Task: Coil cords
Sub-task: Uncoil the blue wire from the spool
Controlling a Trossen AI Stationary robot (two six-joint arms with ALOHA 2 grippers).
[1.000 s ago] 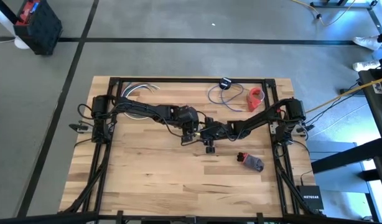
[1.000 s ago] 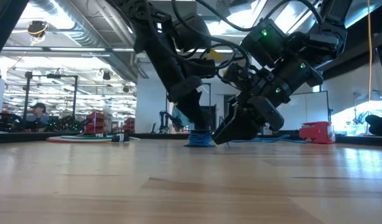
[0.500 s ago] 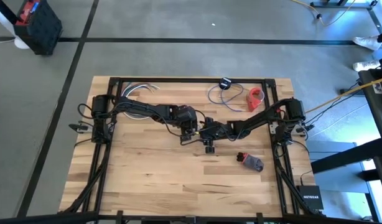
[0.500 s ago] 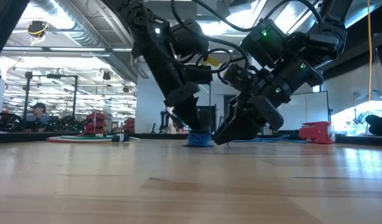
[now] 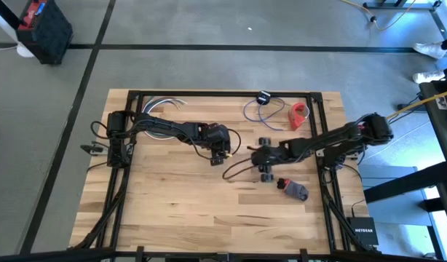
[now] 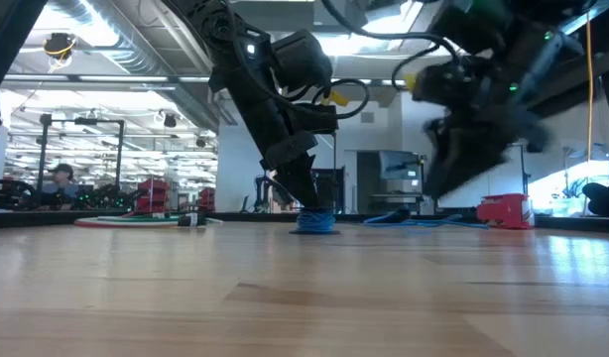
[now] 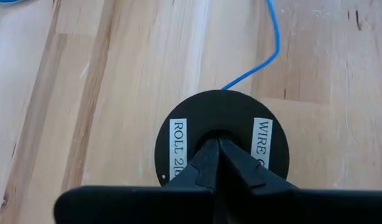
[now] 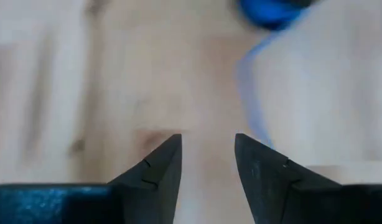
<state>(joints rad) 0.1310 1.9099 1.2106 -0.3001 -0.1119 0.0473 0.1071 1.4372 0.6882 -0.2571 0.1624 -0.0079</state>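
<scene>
My right gripper is about to pull the loose blue cord (image 8: 258, 124), which bows slackly (image 8: 244, 70) away from the spool. The cord will straighten into a tight line when my right gripper pulls it.
A black spool (image 7: 222, 109) wound with blue cord (image 6: 315, 220) stands on the table near its middle. My left gripper (image 5: 222, 153) is above it, shut, with its tips in the spool's centre. A loose length of blue cord (image 7: 269, 56) runs from the spool across the wood and curves over the table (image 5: 234, 169). My right gripper (image 5: 265, 166) is open and empty, raised above the table to the spool's right, with the cord (image 8: 247, 93) lying below it. A second thin cord lies in loose loops (image 5: 258, 110) at the far edge, ending in a small black disc (image 5: 264, 97). My left gripper has its shut fingertips (image 7: 209, 155) stuck into the centre hole (image 7: 217, 134) of the spool's top flange. The fingers come from above, pointing down. The spool stands upright with its lower flange on the table.
A red object (image 5: 300, 114) lies at the far right beside the looped cord. A grey and red object (image 5: 295, 189) lies near my right gripper, toward the near edge. Pale cables (image 5: 161, 105) lie at the far left. Bare wood lies toward the near edge.
My right gripper has gone from beside the spool toward the table's right edge and up off the table. A curve of cord now lies bare on the wood where it was. My left gripper and the spool have stayed in place.
</scene>
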